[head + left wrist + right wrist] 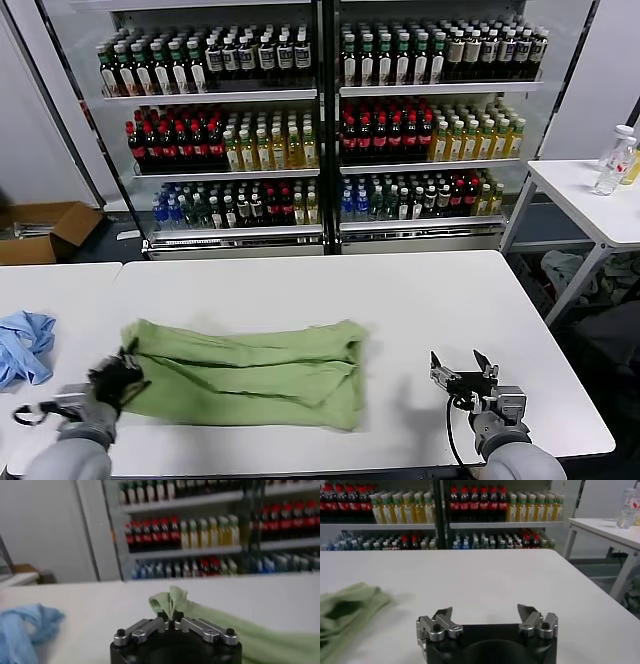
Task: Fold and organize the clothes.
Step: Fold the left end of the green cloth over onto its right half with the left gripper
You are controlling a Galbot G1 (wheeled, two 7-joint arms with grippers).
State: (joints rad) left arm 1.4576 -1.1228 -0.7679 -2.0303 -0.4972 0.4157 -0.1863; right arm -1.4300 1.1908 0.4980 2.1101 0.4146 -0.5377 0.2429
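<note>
I should bring the shirt's end that my left gripper holds back over toward the shirt's far end (345,368), because the light green shirt lies stretched into a long band (240,376).
The light green shirt (250,372) lies folded into a wide band across the white table (420,300), plain side up; no print or buttons show. My left gripper (118,378) is shut on the shirt's left end, and a pinched tuft of green fabric (171,601) stands up between its fingers in the left wrist view. My right gripper (464,371) is open and empty over bare table to the right of the shirt, apart from it. In the right wrist view the shirt's right end (347,607) lies off to one side of my right gripper (485,617).
A crumpled light blue cloth (22,345) lies on the table's left part, close to my left gripper; it also shows in the left wrist view (25,630). Drink coolers (320,120) stand behind. A side table (590,200) with bottles is at the right.
</note>
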